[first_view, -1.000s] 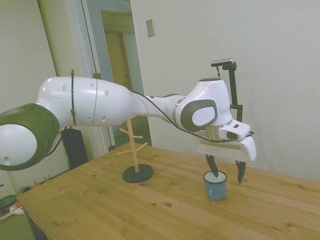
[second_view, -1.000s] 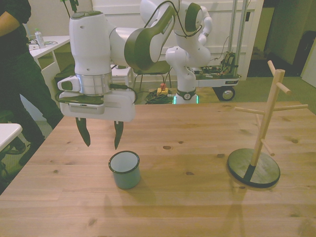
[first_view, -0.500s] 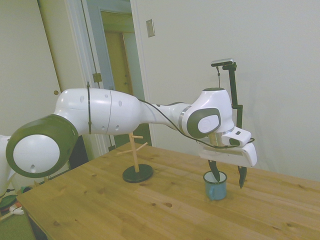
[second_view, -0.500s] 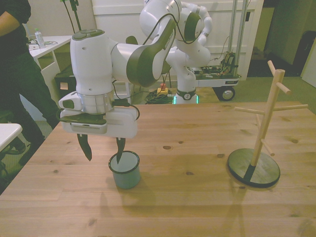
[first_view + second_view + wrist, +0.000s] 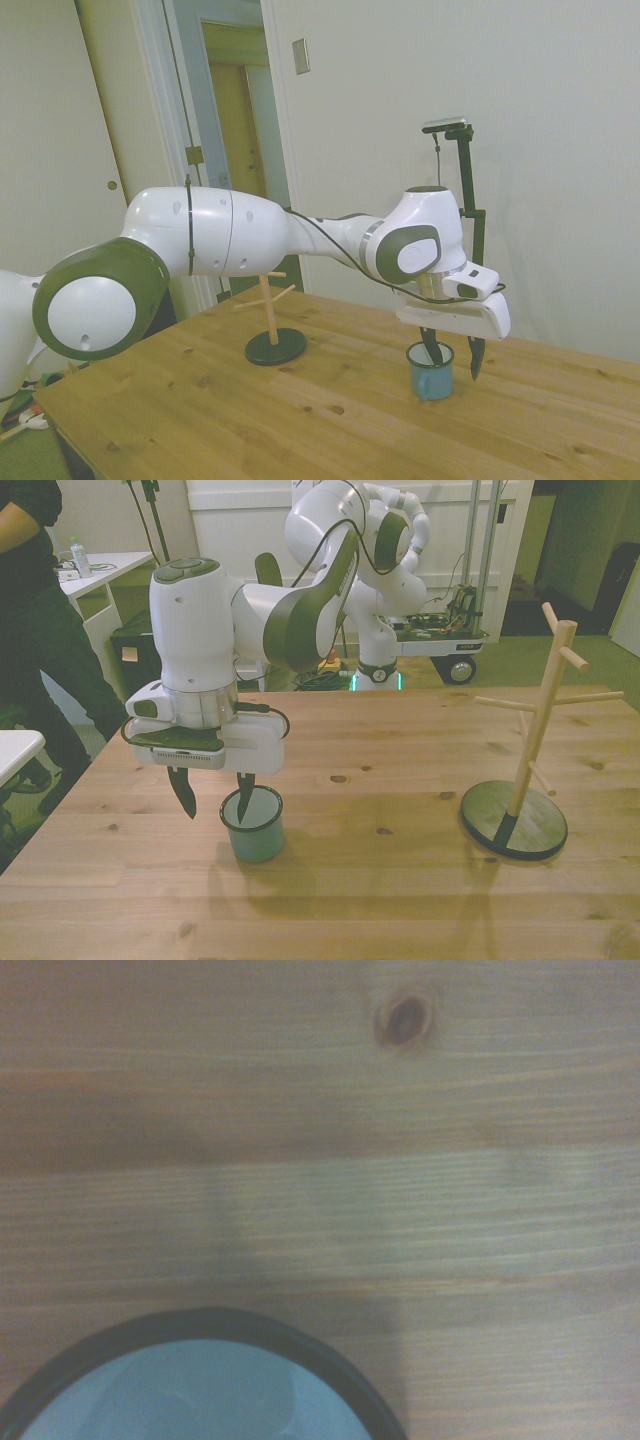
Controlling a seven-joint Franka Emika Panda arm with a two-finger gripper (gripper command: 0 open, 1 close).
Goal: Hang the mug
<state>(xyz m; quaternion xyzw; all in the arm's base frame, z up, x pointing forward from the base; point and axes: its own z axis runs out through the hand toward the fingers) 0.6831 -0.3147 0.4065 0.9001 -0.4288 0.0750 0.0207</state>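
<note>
The light-blue mug's handle (image 5: 423,387) sticks out from the mug's side (image 5: 436,374), so the mug will tilt and hang at an angle when I hang it on a peg.
The light-blue mug (image 5: 252,830) stands upright on the wooden table (image 5: 400,880), also seen in the side view as the mug (image 5: 431,375). My gripper (image 5: 215,808) is open and low over it, straddling the mug's wall. One dark finger dips inside the white interior; the other hangs outside, on the front view's left. In the side view the gripper (image 5: 453,360) shows the same straddle. The wrist view catches the mug's dark rim (image 5: 210,1322), part of its pale interior and bare wood. I can make out the handle in the side view, on the mug's left. The wooden peg stand (image 5: 537,735) rises at the front view's right.
The peg stand (image 5: 268,305) sits on a dark round base (image 5: 513,822), well apart from the mug. A person (image 5: 35,630) in dark clothes stands beyond the table's edge at the front view's left. A white side table (image 5: 15,750) is beside them.
The gripper has come down and shifted over the mug; one finger that hung above the rim now reaches inside. The mug has not moved.
</note>
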